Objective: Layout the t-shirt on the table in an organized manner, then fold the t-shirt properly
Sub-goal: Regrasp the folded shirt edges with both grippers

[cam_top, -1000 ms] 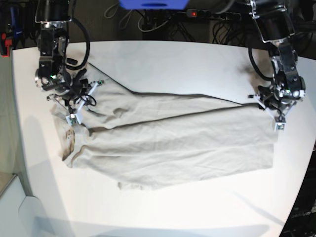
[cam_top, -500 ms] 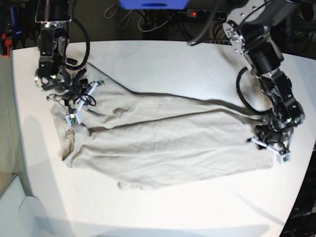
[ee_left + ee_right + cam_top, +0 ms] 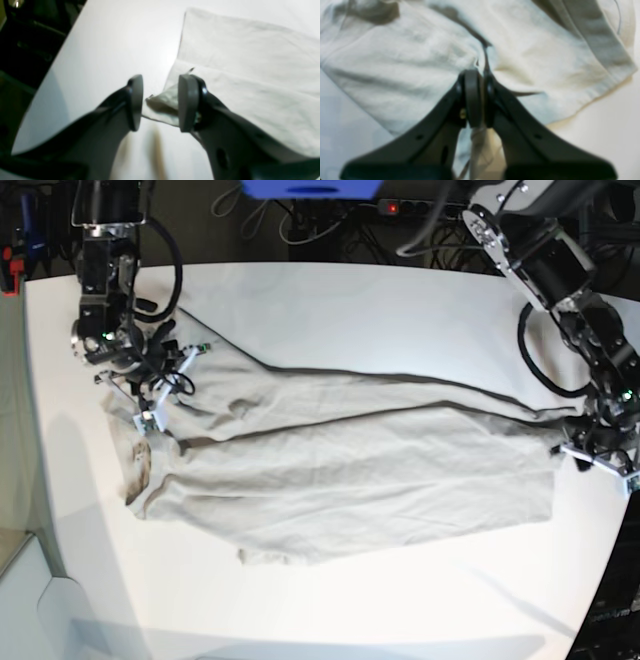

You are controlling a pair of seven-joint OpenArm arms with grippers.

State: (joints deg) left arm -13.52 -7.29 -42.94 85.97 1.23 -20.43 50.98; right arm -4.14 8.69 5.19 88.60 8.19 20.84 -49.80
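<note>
My grippers will lift both ends, and the t-shirt (image 3: 345, 480) will fall open into a wide hanging sheet, because a long loose fold (image 3: 370, 411) runs between my grippers.
The beige t-shirt (image 3: 350, 470) lies spread lengthwise across the white table (image 3: 350, 310), with some folds and wrinkles. My right gripper (image 3: 148, 412) is at the shirt's left end. In the right wrist view it (image 3: 480, 82) is shut on a pinch of the t-shirt (image 3: 407, 62). My left gripper (image 3: 585, 452) is at the shirt's right edge. In the left wrist view it (image 3: 160, 102) is open, and a corner of the t-shirt (image 3: 250, 75) lies well below the jaws, with nothing between them.
The table's curved edge (image 3: 610, 580) runs close to my left gripper, with dark floor beyond it (image 3: 25, 37). A power strip and cables (image 3: 400, 210) and a blue object (image 3: 310, 188) lie behind the table's far edge.
My left arm moved from the shirt's far right corner toward the near side, then out to the shirt's right edge. The right arm and its grip have not moved.
</note>
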